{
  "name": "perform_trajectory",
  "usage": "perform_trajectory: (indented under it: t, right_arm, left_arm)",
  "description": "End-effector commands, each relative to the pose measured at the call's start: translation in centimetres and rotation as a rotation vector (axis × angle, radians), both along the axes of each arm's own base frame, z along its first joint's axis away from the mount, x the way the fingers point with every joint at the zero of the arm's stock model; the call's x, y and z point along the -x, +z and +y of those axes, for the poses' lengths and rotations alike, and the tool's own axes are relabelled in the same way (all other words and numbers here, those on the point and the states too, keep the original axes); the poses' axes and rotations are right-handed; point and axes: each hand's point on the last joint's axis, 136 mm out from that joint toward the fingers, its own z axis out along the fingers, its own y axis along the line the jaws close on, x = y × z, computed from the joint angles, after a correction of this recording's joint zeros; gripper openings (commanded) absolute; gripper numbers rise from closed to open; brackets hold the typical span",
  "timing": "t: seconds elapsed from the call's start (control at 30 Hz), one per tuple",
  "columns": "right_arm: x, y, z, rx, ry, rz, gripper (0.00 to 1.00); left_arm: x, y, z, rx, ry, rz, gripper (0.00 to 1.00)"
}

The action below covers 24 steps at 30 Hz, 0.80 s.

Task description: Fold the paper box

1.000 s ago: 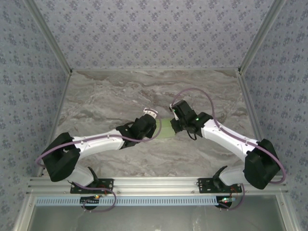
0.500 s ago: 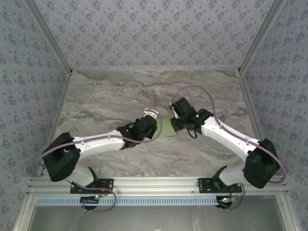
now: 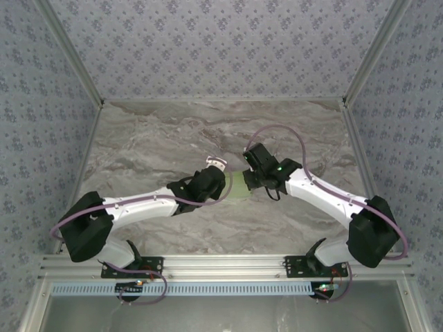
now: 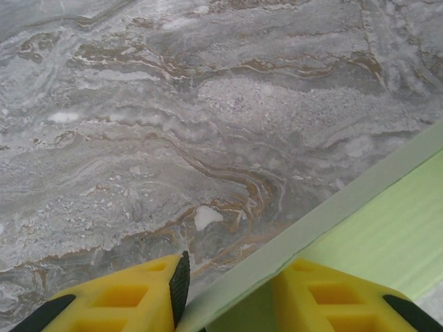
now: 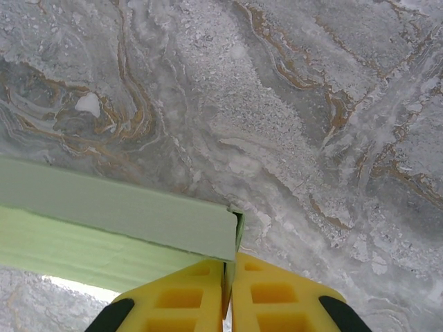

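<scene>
The box's long side (image 4: 315, 229) lies at a slant between my left gripper's fingers, so I should move that gripper back and pinch the box's end side by its corner.
The paper box (image 3: 237, 185) is pale green card and sits at mid table between my two grippers. In the left wrist view, one long wall of the box (image 4: 332, 207) runs diagonally between the yellow fingers (image 4: 138, 297). My left gripper (image 4: 232, 277) straddles that wall, one finger outside and one inside, with a gap beside the card, so it is open. In the right wrist view, the box's corner (image 5: 232, 232) stands at the fingertips. My right gripper (image 5: 230, 261) is shut on the thin end wall there. From above, the left gripper (image 3: 223, 185) and right gripper (image 3: 249, 181) face each other across the box.
The marble-patterned table (image 3: 159, 145) stretches all round the box. Patterned walls (image 3: 221, 48) close in the back and both sides, and a metal rail (image 3: 221, 266) runs along the near edge by the arm bases.
My right wrist has drifted slightly left and toward the back, with the box's end still in its grip. The left arm has barely moved.
</scene>
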Motion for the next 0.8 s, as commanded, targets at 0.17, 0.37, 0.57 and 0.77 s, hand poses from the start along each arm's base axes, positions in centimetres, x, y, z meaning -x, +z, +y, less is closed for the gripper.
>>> perform_trajectory:
  t: [0.17,0.37,0.57,0.77]
  right_arm:
    - [1.0,-1.0,2.0,-0.062,0.001,-0.007,0.12]
    - [1.2,-1.5,1.7,-0.05,-0.016,-0.016,0.12]
    - [1.1,-1.0,1.8,-0.05,-0.025,-0.035,0.12]
    - [0.6,0.2,1.6,-0.061,-0.054,-0.068,0.12]
  left_arm:
    - [1.7,3.7,-1.8,0.235,-0.061,0.059,0.51]
    - [1.6,6.3,3.0,0.329,0.08,0.062,0.55]
    - [3.7,6.9,5.2,0.331,0.051,0.08,0.61]
    - [4.4,3.2,5.2,0.268,0.017,0.117,0.59]
